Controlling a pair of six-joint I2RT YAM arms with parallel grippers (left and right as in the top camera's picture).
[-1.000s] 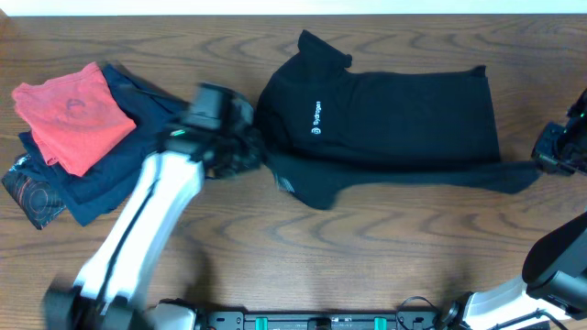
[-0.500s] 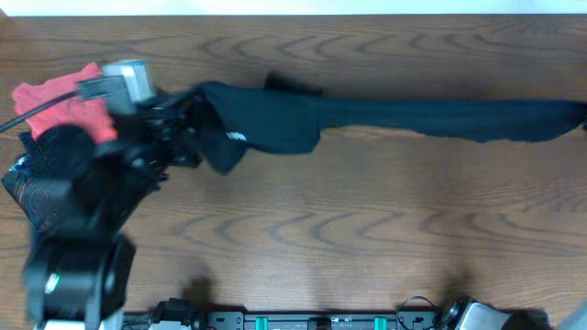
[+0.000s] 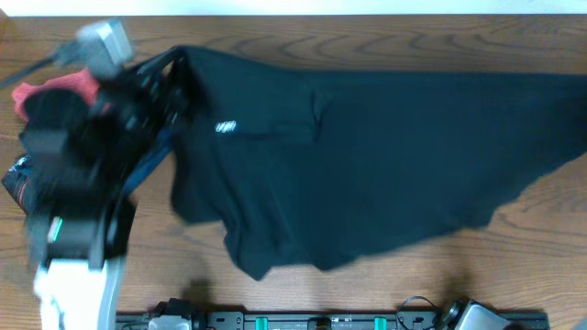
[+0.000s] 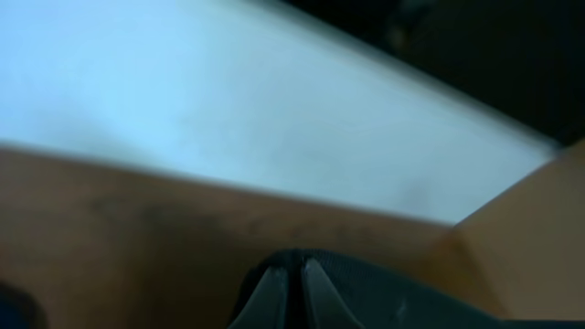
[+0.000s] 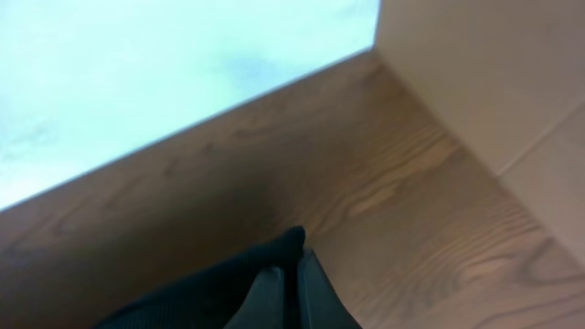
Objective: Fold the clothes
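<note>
The black T-shirt's upper edge is tight, but its lower edge (image 3: 316, 259) hangs crumpled. My left gripper should put the T-shirt's corner down and pull the T-shirt's near side (image 3: 194, 206) straight.
The black T-shirt (image 3: 367, 156) is lifted and stretched wide across the overhead view, its small white logo (image 3: 225, 127) near the left. My left gripper (image 3: 170, 69) holds its upper left corner; in the left wrist view the gripper (image 4: 294, 274) is shut on black fabric (image 4: 384, 292). My right gripper is outside the overhead view at the right. In the right wrist view it (image 5: 291, 279) is shut on a point of black fabric (image 5: 210, 292) above the wooden table (image 5: 384, 183).
A coral-red folded garment (image 3: 50, 89) lies at the far left, partly behind my left arm (image 3: 78, 229), with a dark patterned item (image 3: 16, 183) below it. A beige panel (image 5: 494, 82) stands at the right of the right wrist view.
The shirt lay on the table, then was pulled up into a long band between both grippers. Now it hangs spread wide. My left arm moved left and back.
</note>
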